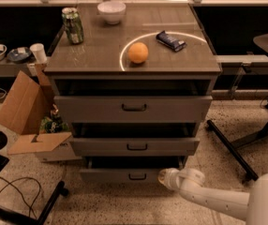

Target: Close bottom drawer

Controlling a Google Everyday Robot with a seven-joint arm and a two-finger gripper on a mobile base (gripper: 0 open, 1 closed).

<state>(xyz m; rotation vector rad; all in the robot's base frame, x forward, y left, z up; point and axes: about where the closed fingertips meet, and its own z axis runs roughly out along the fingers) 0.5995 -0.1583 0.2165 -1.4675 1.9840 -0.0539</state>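
The bottom drawer stands open (124, 162) and the robot's gripper lies across the end of the drawer's front, so the gripper should move back and push the front panel (154, 175) straight in.
The bottom drawer (131, 175) is the lowest of the grey cabinet's three drawers. Its narrow front panel with a small dark handle sticks out only slightly, with a dark gap above it. My gripper (165, 178) is at the end of the white arm that comes in from the lower right. It sits against the right end of the bottom drawer's front. The middle drawer (135, 146) and the top drawer (133, 108) also stand slightly out.
On the cabinet top are an orange (138, 52), a green can (72, 26), a white bowl (111, 11) and a dark snack packet (170, 40). An open cardboard box (31, 121) stands left of the cabinet. Black table legs (237, 146) stand at the right, cables at the lower left.
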